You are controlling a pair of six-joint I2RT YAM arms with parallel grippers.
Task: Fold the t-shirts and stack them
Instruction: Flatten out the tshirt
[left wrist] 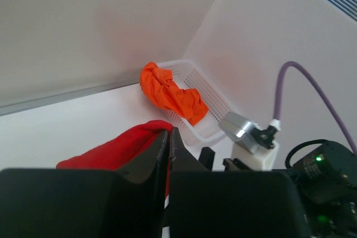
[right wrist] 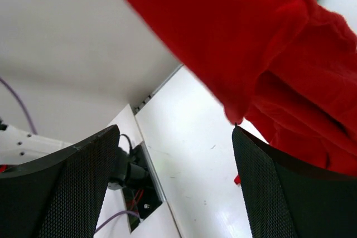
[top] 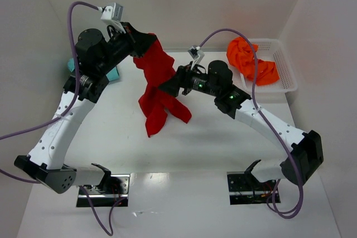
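The red t-shirt hangs bunched from my left gripper. Next, my right gripper takes its side and lifts before my left gripper takes a lower end.
A bright red t-shirt hangs in the air over the middle of the table, its lower end touching the surface. My left gripper is shut on its top edge; in the left wrist view the red cloth bulges out beside the closed fingers. My right gripper is open beside the hanging shirt at mid height, and in the right wrist view the red cloth hangs just above the wide-apart fingers. An orange t-shirt lies crumpled in the basket. A teal t-shirt peeks out behind the left arm.
The white mesh basket stands at the back right near the wall. White walls close the table at the back and on both sides. The arm bases sit at the near edge.
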